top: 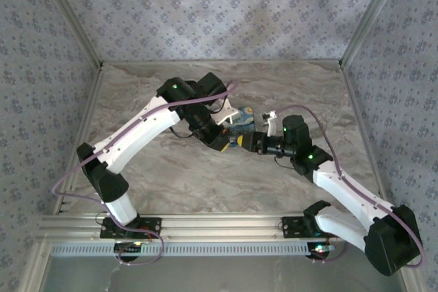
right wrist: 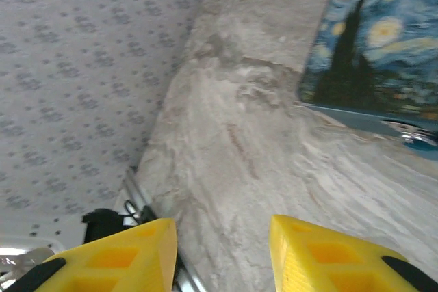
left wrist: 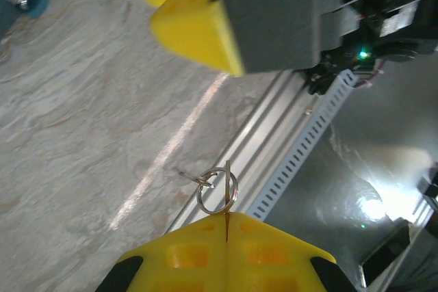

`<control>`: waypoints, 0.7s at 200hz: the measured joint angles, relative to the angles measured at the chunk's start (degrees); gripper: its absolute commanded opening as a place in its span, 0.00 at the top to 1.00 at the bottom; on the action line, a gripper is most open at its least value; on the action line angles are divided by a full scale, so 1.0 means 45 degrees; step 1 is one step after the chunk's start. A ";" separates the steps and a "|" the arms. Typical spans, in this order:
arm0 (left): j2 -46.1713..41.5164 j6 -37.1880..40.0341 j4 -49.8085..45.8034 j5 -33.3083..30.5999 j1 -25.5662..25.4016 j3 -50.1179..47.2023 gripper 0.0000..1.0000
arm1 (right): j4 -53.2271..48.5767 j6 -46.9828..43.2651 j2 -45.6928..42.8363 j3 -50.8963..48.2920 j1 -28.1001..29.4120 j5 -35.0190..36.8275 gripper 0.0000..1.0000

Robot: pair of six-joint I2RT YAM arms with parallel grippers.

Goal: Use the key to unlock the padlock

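Observation:
I should pull my right gripper back, because its open fingers point past the key's ring end (left wrist: 217,190) in my left gripper. I should then line my right gripper up again and grab that ring end with it.
My left gripper (left wrist: 226,218) is shut on the key (left wrist: 226,193). The key's head, seen edge-on, sticks out between the yellow pads, and its steel ring (left wrist: 217,190) hangs on it. The case (right wrist: 373,46) has a blue night-sky print and lies flat on the marble table, with a shiny metal part (right wrist: 417,135) at its edge. In the top view the case (top: 241,120) lies just behind both grippers. My right gripper (right wrist: 222,237) is open and holds nothing. Its yellow finger (left wrist: 198,18) hangs close beside the key. Both grippers (top: 229,143) (top: 252,140) meet mid-table.
The marble tabletop (top: 205,176) stretches around the arms. An aluminium rail (top: 219,223) with a slotted cable duct (left wrist: 308,135) runs along the near edge. Patterned walls (top: 219,5) close off the back and sides.

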 measured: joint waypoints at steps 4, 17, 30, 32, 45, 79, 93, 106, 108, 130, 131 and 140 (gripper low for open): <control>0.0000 0.0024 0.0000 0.0107 -0.0005 0.0000 1.00 | 0.0355 0.0102 0.0000 -0.0092 0.0000 -0.0170 0.59; 0.0000 0.0092 0.0005 0.0340 -0.0015 0.0000 1.00 | 0.1263 0.0272 -0.0015 -0.0228 0.0034 -0.0549 0.58; -0.0005 0.0102 0.0000 0.0452 -0.0015 0.0000 1.00 | 0.1875 0.0262 -0.0141 -0.0262 0.0146 -0.0792 0.50; -0.0005 0.0107 0.0000 0.0452 -0.0015 0.0000 1.00 | 0.1928 0.0267 -0.0160 -0.0262 0.0170 -0.0821 0.49; -0.0005 0.0141 0.0000 0.0510 -0.0010 0.0000 1.00 | 0.2171 0.0107 -0.0442 -0.0262 0.0447 -0.0889 0.45; -0.0005 0.0185 0.0092 0.0811 -0.0015 0.0005 1.00 | 0.2225 -0.0131 -0.0806 -0.0287 0.0806 -0.0656 0.49; -0.0005 0.0180 0.0185 0.0869 -0.0010 0.0005 1.00 | 0.2356 -0.0165 -0.0816 -0.0481 0.0767 -0.0486 0.49; -0.0005 0.0175 0.0287 0.0918 -0.0010 0.0049 1.00 | 0.2535 -0.0165 -0.0826 -0.0826 0.0714 -0.0340 0.49; -0.0005 0.0175 0.0296 0.0923 -0.0010 0.0058 1.00 | 0.2555 -0.0160 -0.0831 -0.0899 0.0714 -0.0316 0.49; -0.0044 0.0053 0.0588 0.1098 0.0068 0.0204 1.00 | 0.2599 -0.0316 -0.1015 -0.1613 0.0865 0.0267 0.50; -0.0053 0.0039 0.0597 0.1103 0.0078 0.0209 1.00 | 0.2584 -0.0316 -0.1030 -0.1637 0.0884 0.0306 0.50; -0.0097 -0.0029 0.0719 0.1209 0.0136 0.0228 1.00 | 0.2438 -0.0636 -0.1331 -0.1875 0.1297 0.0855 0.49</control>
